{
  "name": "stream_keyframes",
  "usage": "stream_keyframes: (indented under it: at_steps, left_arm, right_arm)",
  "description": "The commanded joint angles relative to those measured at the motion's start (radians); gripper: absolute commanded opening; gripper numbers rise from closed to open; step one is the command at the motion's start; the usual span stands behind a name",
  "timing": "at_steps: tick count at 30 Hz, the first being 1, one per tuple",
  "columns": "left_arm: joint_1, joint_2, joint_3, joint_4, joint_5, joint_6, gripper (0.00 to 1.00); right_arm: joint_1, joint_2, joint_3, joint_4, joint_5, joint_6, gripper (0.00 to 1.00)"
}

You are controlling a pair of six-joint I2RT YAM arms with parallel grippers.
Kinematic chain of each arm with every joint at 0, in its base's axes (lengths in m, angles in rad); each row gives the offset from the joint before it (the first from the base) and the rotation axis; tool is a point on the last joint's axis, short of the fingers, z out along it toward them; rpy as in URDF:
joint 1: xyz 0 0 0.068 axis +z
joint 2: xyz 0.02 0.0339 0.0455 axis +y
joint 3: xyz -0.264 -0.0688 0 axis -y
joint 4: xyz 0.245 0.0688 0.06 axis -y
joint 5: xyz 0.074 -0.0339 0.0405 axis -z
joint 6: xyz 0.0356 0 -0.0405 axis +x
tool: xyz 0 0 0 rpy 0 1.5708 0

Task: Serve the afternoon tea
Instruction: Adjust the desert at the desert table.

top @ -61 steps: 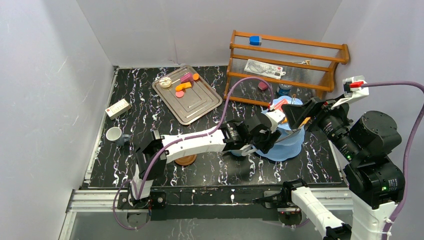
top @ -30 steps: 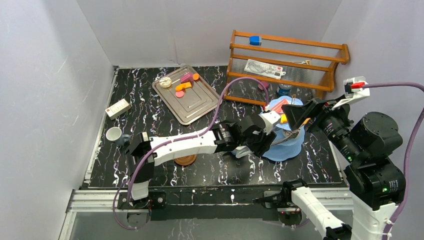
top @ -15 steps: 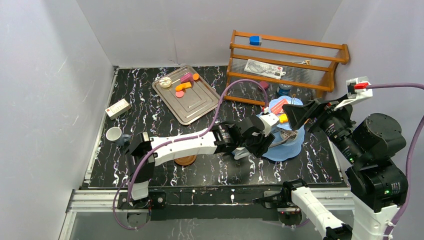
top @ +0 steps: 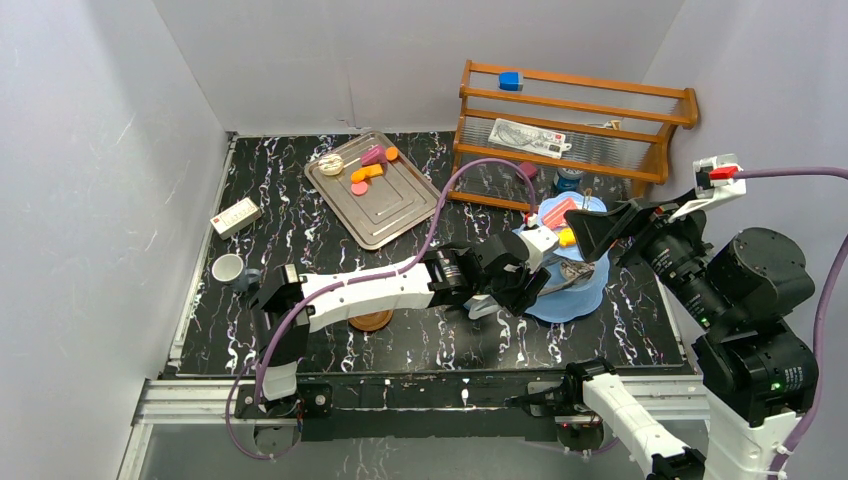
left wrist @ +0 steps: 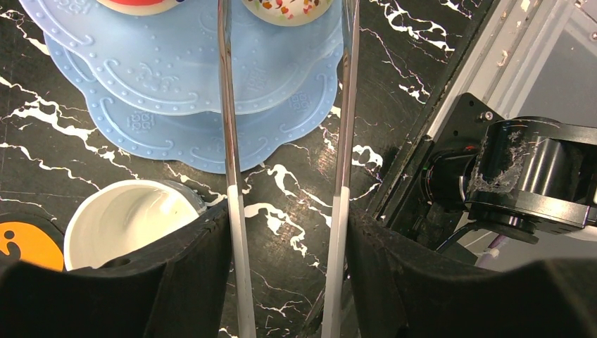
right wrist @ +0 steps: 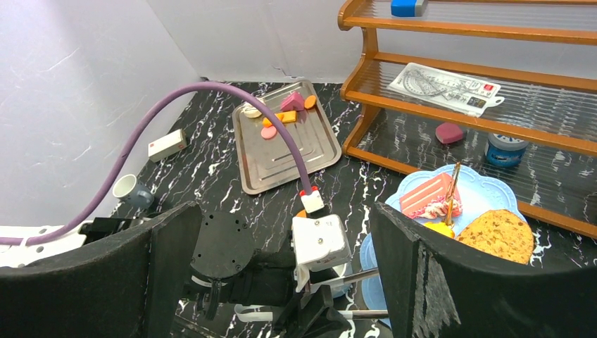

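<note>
The robot's left gripper should move back, bring the tongs closer together and push the donut farther in, because the sprinkled donut (left wrist: pixel 288 10) is close to the level's edge inside the spread tongs.
The light-blue three-tier stand (top: pixel 590 295) stands right of centre. My left gripper (top: pixel 512 285) is beside its left edge, shut on the metal tongs (left wrist: pixel 227 141), whose two arms are spread over the tiers (left wrist: pixel 162 77). A sprinkled donut (left wrist: pixel 285 8) lies between the arms at the frame's top edge, and a red donut (left wrist: pixel 141 5) lies left of it. The top tier holds a pink cake slice (right wrist: pixel 426 193) and a cookie (right wrist: pixel 496 236). A white mug (left wrist: pixel 123 218) stands under the left wrist. My right gripper (top: pixel 600 230) hovers open and empty above the stand.
A silver tray (top: pixel 385 215) at the back holds several pastries (top: pixel 365 172). A grey mug (top: pixel 228 268) and a white box (top: pixel 236 216) sit at the left. A brown saucer (top: pixel 372 320) lies near the front. A wooden rack (top: pixel 575 120) stands at the back right.
My left gripper has drawn back to the left from the stand with the tongs. My right gripper has shifted slightly right. In the last half second almost nothing has moved.
</note>
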State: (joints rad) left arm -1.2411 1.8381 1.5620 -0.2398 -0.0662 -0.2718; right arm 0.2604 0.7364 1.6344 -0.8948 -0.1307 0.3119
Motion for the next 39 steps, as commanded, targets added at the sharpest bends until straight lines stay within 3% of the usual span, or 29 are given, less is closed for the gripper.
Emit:
stream_keyframes:
  at_steps: [1, 21, 33, 39]
  left_arm:
    - [-0.008, -0.079, 0.027, 0.02, 0.003, 0.008, 0.54]
    - [-0.014, -0.169, -0.045, 0.0, 0.002, -0.029, 0.51]
    - [-0.015, -0.198, -0.094, -0.007, 0.054, -0.053, 0.4]
    - [-0.015, -0.176, -0.078, -0.018, 0.055, -0.049, 0.39]
  right_arm:
    - [-0.001, -0.001, 0.039, 0.023, -0.005, 0.003, 0.99]
    - [-0.001, 0.026, 0.073, 0.004, 0.012, -0.028, 0.99]
    - [0.0, 0.021, 0.053, 0.023, 0.012, -0.027, 0.99]
    - [0.0, 0.02, 0.047, 0.033, 0.008, -0.025, 0.99]
